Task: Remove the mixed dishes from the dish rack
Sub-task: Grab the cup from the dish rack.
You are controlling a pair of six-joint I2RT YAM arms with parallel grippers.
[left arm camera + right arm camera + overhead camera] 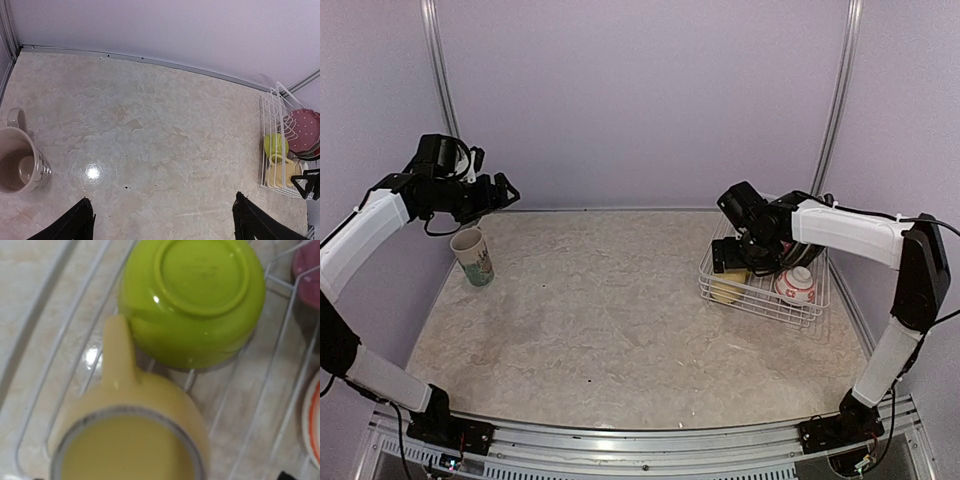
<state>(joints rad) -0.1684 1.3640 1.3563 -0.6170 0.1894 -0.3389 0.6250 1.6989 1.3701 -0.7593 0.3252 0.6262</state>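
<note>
The yellow cup [727, 289] is in the dish rack, a long way from my left gripper. My right gripper should pick it up out of the rack and bring it to mid-table [622, 276].
The white wire dish rack [810, 305] stands at the right. In it are the yellow cup [725, 291], the small white-and-red bowl [796, 286] and plates hidden under my right arm. My right gripper [729, 264] hangs low over the yellow cup [125, 440], jaws spread, only dark tips at the bottom edge. The lime-green bowl [192, 295] lies upside down beside the cup. The cream mug [472, 256] stands on the table at the left. My left gripper [506, 192] is open and empty, raised above the mug [20, 167].
In the left wrist view the rack [270, 107] shows the pink dotted plate [302, 130], the lime bowl [275, 144] and the yellow cup [277, 172]. A pink plate edge [307, 260] and the white-and-red bowl's rim [312, 415] border the right wrist view. Purple walls enclose the table.
</note>
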